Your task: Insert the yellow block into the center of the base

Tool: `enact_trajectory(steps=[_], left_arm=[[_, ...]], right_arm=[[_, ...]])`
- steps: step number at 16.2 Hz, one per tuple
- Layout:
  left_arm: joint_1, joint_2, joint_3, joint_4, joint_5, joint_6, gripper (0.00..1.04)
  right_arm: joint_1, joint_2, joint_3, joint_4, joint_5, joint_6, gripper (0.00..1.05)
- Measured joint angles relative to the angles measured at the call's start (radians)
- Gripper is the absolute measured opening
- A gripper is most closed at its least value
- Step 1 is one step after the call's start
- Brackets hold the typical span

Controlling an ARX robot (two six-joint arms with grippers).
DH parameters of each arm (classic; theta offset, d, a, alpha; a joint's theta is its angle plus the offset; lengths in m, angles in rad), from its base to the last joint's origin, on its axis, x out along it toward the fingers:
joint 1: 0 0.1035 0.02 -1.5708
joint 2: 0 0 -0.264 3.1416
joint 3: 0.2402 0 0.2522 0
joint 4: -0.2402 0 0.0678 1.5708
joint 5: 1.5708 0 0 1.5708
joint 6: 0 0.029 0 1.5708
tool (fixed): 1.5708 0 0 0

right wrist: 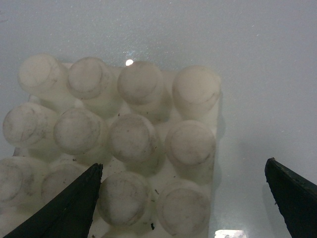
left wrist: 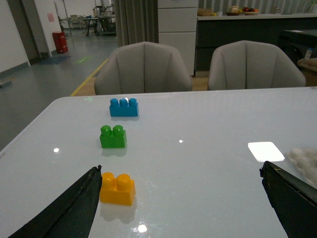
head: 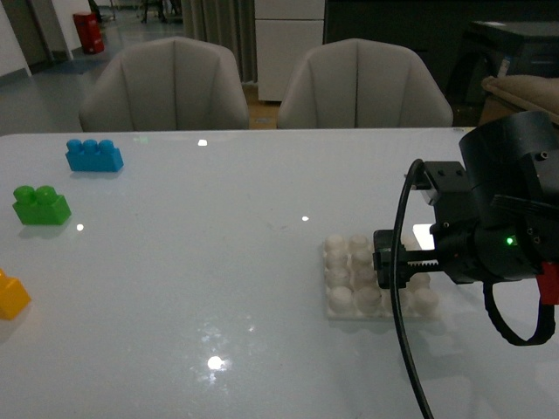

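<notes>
The yellow block (left wrist: 117, 193) should leave some studs at the center of the base uncovered when the robot pushes it down, because its top studs (left wrist: 116, 180) form a narrow row.
The yellow block (head: 10, 297) lies on the white table at the far left edge; in the left wrist view the yellow block (left wrist: 117, 189) sits just beside one finger of my left gripper (left wrist: 181, 170), which is open with nothing between its fingers. The base (head: 349, 279), a white studded plate, rests at centre right. My right gripper (head: 390, 266) hovers low over the base's right side. Seen from the right wrist, the base (right wrist: 124, 139) fills the left and lower part of the picture and the right gripper (right wrist: 183, 163) stands open and empty above its edge studs.
A green brick (head: 40, 206) and a blue brick (head: 93, 155) sit at the far left. A smooth white patch (left wrist: 266, 151) lies near the base. Two grey chairs (head: 166, 83) stand behind the table.
</notes>
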Motion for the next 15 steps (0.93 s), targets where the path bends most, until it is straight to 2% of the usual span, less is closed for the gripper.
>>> enact_trajectory(steps=[2,6,15], left_arm=[[0.0,0.0,0.0,0.0,0.0,0.0,0.98],[0.0,0.0,0.0,0.0,0.0,0.0,0.98],[0.0,0.0,0.0,0.0,0.0,0.0,0.98]], right_arm=[[0.004,0.041,0.038,-0.009,-0.058,0.05,0.98],[0.005,0.064,0.06,-0.011,-0.092,0.098,0.98],[0.082,0.07,0.057,-0.01,-0.121,0.218,0.98]])
